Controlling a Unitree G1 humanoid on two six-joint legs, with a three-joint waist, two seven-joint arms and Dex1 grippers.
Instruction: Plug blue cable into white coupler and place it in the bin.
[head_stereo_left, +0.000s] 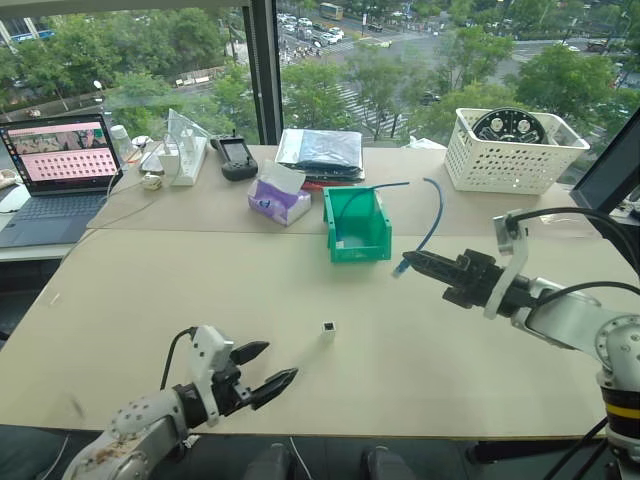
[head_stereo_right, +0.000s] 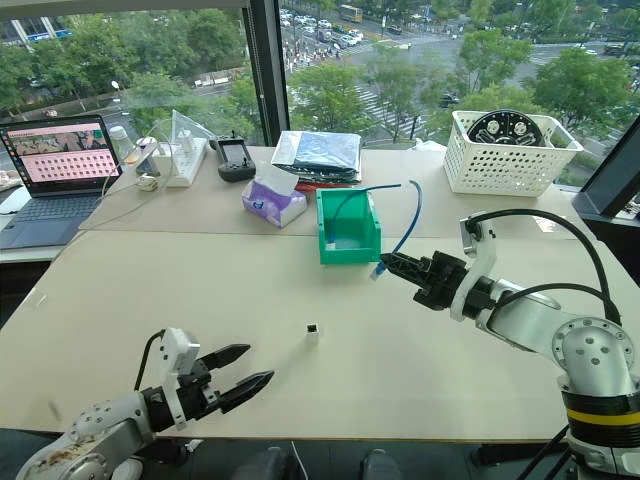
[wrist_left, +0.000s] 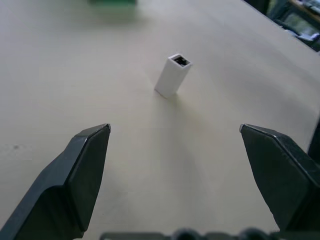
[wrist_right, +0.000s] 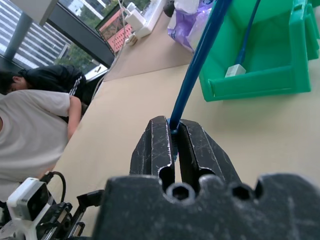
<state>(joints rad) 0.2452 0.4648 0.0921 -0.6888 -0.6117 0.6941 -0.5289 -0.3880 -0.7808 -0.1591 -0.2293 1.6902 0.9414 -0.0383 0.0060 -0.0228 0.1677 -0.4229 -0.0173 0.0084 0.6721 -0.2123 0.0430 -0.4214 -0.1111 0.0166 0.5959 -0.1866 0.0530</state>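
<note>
I expect the white coupler (head_stereo_left: 329, 331) to stay on the blue cable and follow it when I plug them together, because the coupler has an empty socket (wrist_left: 181, 61).
The blue cable (head_stereo_left: 434, 222) arcs up from my right gripper (head_stereo_left: 409, 263), which is shut on it near its plug; its other end is free in the air, and another blue cable lies inside the green bin (head_stereo_left: 357, 226). In the right wrist view the cable (wrist_right: 200, 55) rises from between the closed fingers, and another blue cable's plug rests in the bin (wrist_right: 260, 82). The white coupler (head_stereo_left: 328, 329) stands upright on the table, socket facing up, between both grippers. My left gripper (head_stereo_left: 267, 368) hovers open near the front edge, left of the coupler. In the left wrist view the coupler (wrist_left: 173, 75) stands ahead of the spread fingers (wrist_left: 85, 165).
A white lattice basket (head_stereo_left: 510, 150) sits back right, a purple tissue pack (head_stereo_left: 279, 197) left of the bin, a dark folder (head_stereo_left: 320, 150) behind it. A laptop (head_stereo_left: 55, 175), chargers and a controller (head_stereo_left: 236, 157) stand back left. A person (wrist_right: 35, 130) sits beyond the table's left side.
</note>
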